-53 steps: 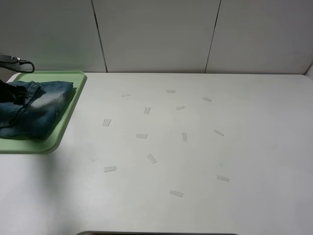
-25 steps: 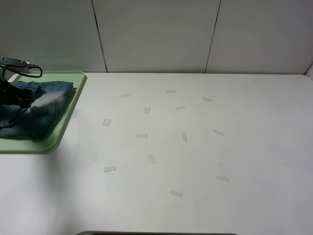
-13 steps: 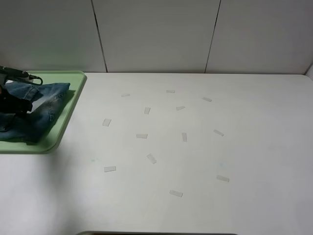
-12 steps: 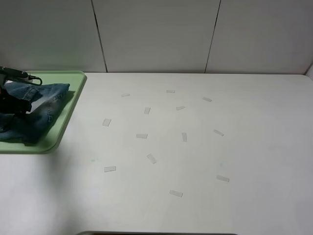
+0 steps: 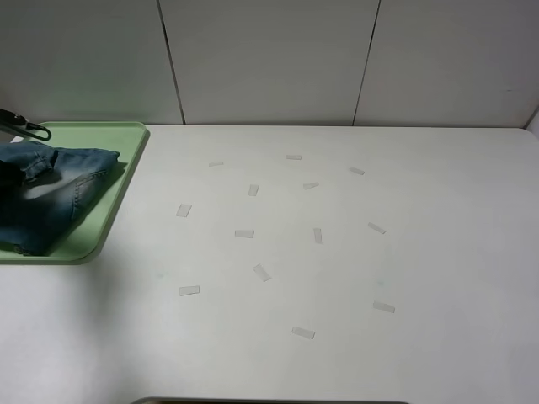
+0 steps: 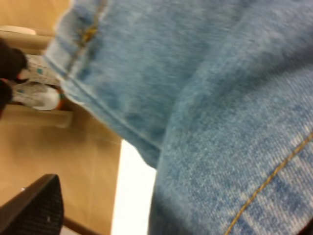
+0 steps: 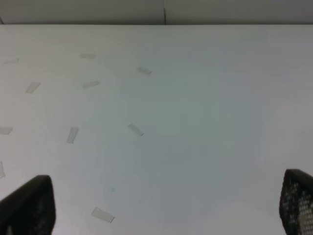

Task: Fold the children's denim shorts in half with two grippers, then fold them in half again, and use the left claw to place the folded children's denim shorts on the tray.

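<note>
The denim shorts lie rumpled and crooked on the tray, so I should bring my left gripper over their faded patch, push down and nudge them straighter.
The children's denim shorts lie folded on the pale green tray at the table's far left, partly cut off by the left edge of the exterior view. There, only part of the left arm shows, with its black cable and dark gripper. In the left wrist view the shorts fill most of the picture, close to the camera. My left claw stands wide, with one finger apart from the cloth and the other hidden by denim. My right gripper hangs open over bare table, holding nothing.
Several small pale tape strips are scattered over the white table's middle. A panelled wall stands behind the table. In the left wrist view, brown floor and a pair of shoes show beyond the table edge.
The shorts have slid left on the tray, and their right edge has pulled in. The left arm has drawn back toward the left edge of the view. The right gripper stayed open.
</note>
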Tool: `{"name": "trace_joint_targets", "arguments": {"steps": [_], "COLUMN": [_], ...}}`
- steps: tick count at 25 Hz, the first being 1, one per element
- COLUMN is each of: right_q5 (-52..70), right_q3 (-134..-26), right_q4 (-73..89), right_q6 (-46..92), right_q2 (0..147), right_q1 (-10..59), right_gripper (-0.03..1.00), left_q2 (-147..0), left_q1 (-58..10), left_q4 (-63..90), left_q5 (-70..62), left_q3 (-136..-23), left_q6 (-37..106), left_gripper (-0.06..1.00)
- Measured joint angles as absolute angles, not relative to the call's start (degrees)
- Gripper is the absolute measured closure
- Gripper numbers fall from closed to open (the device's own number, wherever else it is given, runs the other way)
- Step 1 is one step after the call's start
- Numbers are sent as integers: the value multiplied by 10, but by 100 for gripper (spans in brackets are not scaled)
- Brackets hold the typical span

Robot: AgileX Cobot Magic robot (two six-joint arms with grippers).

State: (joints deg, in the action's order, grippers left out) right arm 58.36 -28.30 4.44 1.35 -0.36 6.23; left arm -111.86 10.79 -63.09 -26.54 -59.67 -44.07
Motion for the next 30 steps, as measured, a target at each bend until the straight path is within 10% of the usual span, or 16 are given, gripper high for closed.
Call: {"name": "trace_joint_targets", "arguments": {"steps": [30], "right_q5": [584], "right_q3": [-283], "right_q4": [44], "right_q6": [14], "right_q2": [-4], "right_q1": [62], "right_gripper": [27], "left_q2": [-1119], "left_q1": [108], "left_q4": [-647], "left_q5": [-249], "left_q3": [-665], "left_q6": [-464], "left_gripper": [13]}}
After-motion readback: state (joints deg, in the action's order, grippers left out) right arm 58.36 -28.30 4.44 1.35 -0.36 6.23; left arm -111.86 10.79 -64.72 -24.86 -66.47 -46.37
